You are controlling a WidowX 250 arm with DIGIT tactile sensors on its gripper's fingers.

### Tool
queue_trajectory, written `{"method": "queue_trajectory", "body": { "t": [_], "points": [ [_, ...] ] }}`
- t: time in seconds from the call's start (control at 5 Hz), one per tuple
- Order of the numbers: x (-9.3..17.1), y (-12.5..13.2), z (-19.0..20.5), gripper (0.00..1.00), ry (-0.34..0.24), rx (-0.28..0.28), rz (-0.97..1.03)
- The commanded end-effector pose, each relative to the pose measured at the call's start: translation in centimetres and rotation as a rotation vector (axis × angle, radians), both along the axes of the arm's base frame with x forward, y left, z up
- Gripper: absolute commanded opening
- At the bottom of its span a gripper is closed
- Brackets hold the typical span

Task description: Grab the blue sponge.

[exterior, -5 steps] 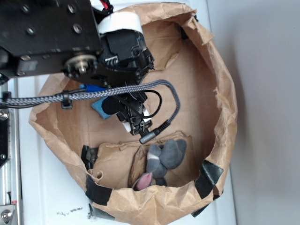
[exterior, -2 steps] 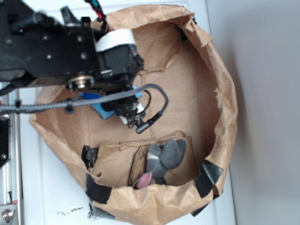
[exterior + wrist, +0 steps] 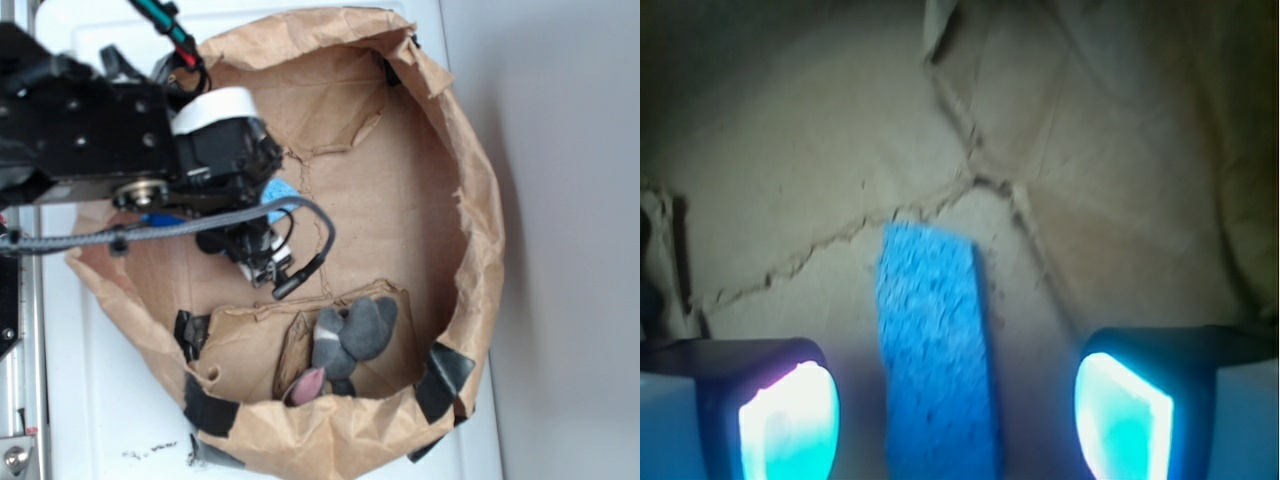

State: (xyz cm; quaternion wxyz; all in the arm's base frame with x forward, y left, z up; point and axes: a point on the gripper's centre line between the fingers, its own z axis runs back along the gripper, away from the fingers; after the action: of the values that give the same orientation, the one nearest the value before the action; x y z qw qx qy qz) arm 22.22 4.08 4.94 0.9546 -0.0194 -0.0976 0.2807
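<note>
I expect the blue sponge (image 3: 937, 355) to show a thicker, darker blue layer down one side when I lift it, because a thin dark strip (image 3: 986, 325) runs along its edge now.
The blue sponge (image 3: 935, 350) lies flat on the brown paper floor, its long side running away from the wrist camera. It sits between my two fingertips (image 3: 790, 420), with clear gaps on both sides. My gripper (image 3: 958, 425) is open and holds nothing. In the exterior view the black arm covers most of the sponge (image 3: 279, 192); only a small blue corner shows to the right of the wrist. The gripper (image 3: 255, 252) points down into the paper bowl, and its fingertips are hidden under the arm.
A crumpled brown paper bowl (image 3: 470, 200) with raised walls surrounds the work area. Grey lumps (image 3: 352, 332) and a pink lump (image 3: 308, 385) lie in a paper pocket at the near side. A braided cable (image 3: 310, 215) loops beside the gripper. Black tape (image 3: 445, 375) patches the rim.
The arm has moved left and toward the near side of the bowl. The sponge, earlier showing left of the gripper, now peeks out at its right.
</note>
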Motion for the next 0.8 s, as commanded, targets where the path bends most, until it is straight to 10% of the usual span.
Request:
{"method": "queue_trajectory", "body": {
  "t": [0.0, 0.2, 0.6],
  "points": [
    [0.6, -1.58, -0.06, 1.0, -0.005, 0.022, -0.01],
    [0.76, -1.71, -0.38, 0.0, -0.003, 0.014, -0.006],
    [1.09, -1.14, -0.45, 0.0, -0.028, 0.029, 0.015]
  ]
}}
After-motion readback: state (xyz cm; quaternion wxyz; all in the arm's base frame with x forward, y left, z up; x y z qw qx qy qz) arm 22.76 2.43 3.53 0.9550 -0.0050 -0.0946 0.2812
